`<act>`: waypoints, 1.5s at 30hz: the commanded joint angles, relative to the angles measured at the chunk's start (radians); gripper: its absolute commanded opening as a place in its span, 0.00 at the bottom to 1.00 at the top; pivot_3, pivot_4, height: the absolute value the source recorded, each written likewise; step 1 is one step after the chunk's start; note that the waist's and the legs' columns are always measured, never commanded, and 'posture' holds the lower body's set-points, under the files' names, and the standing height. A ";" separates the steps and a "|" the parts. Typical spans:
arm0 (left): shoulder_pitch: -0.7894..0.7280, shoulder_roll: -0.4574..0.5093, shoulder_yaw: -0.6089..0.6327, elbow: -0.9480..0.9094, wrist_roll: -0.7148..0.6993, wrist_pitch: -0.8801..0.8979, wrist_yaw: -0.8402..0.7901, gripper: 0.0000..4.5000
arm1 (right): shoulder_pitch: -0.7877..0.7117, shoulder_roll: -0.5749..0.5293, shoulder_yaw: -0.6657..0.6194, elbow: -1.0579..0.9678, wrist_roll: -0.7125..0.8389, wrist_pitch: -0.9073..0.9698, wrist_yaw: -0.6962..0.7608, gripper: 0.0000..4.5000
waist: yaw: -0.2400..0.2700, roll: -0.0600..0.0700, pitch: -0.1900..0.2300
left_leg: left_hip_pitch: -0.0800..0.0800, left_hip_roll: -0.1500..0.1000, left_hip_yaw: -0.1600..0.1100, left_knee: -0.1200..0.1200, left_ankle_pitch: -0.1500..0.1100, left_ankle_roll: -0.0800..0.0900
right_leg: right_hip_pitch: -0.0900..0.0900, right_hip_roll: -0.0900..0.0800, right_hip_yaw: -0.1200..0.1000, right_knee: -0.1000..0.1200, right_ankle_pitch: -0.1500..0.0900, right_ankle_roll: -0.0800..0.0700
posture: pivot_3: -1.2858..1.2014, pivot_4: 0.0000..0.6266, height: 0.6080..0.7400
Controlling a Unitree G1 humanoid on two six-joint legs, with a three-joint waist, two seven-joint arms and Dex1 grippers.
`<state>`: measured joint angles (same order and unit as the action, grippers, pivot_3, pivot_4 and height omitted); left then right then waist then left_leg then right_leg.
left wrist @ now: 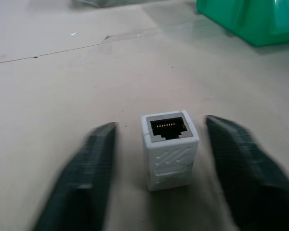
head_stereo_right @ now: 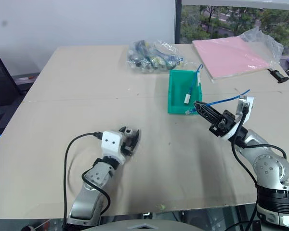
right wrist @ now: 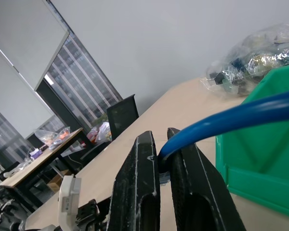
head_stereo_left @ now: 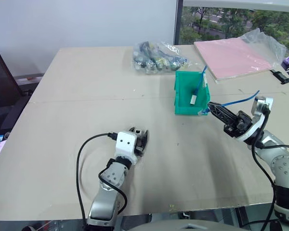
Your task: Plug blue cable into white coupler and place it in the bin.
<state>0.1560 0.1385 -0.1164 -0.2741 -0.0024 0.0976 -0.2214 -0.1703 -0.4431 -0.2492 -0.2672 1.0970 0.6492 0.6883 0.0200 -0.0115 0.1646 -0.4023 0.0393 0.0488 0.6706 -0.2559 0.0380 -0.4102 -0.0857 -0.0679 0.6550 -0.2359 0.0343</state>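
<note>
The white coupler will keep hold of the pushed-in blue cable and come along when I carry the cable, because the dark socket has a stepped notch.
The white coupler stands on the table with its dark socket facing the left wrist camera. My left gripper sits low on the table with a finger on each side of the coupler, a gap at both sides, so it is open. My right gripper hovers just in front of the teal bin, shut on the blue cable near its end. The cable arcs back to the right over that arm. Inside the bin lies another blue cable with a white block on it.
A clear bag of bundled cables lies behind the bin. A pink flat pad in plastic sits at the far right, with a small black object near the table edge. A dark chair stands off the table's left side.
</note>
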 commanded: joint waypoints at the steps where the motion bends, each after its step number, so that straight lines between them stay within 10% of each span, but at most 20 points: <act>1: -0.024 0.034 0.003 0.073 -0.014 -0.021 -0.051 0.15 | -0.012 0.010 -0.011 -0.030 -0.007 -0.021 0.001 0.00 | 0.002 0.000 0.000 | 0.000 0.000 0.000 0.000 0.000 0.000 | 0.000 0.000 0.000 0.000 0.000 0.000 | 0.52 0.24 0.91; 8: -0.152 0.117 0.008 0.197 -0.049 -0.053 -0.181 0.13 | -0.009 0.016 0.014 -0.045 -0.056 -0.029 0.016 0.00 | 0.012 0.002 -0.001 | 0.002 0.000 0.000 0.000 0.000 0.000 | 0.001 0.000 0.000 0.001 -0.003 -0.001 | 0.52 0.24 0.91; 24: -0.793 0.145 -0.257 0.938 -0.091 -0.323 -1.080 0.13 | -0.111 -0.141 0.402 -0.035 -0.579 -0.264 0.278 0.00 | 0.025 0.001 -0.001 | -0.012 -0.002 -0.003 0.001 0.000 0.000 | -0.002 0.005 -0.010 -0.011 0.003 0.000 | 0.52 0.24 0.91; 45: -0.944 0.064 -0.234 1.252 -0.056 -0.507 -1.278 0.13 | -0.233 -0.126 0.493 0.180 -0.821 -0.484 0.403 0.00 | 0.021 0.000 -0.002 | -0.013 -0.003 -0.004 0.004 0.000 0.001 | 0.000 0.004 -0.013 -0.012 0.004 0.003 | 0.52 0.24 0.91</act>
<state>-0.8194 0.2246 -0.3055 0.9382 -0.1196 -0.4089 -1.4652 -0.3998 -0.5527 0.2275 -0.0957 0.2965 0.1781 1.0587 0.0407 -0.0112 0.1629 -0.4152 0.0366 0.0444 0.6752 -0.2563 0.0391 -0.4101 -0.0820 -0.0805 0.6431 -0.2319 0.0370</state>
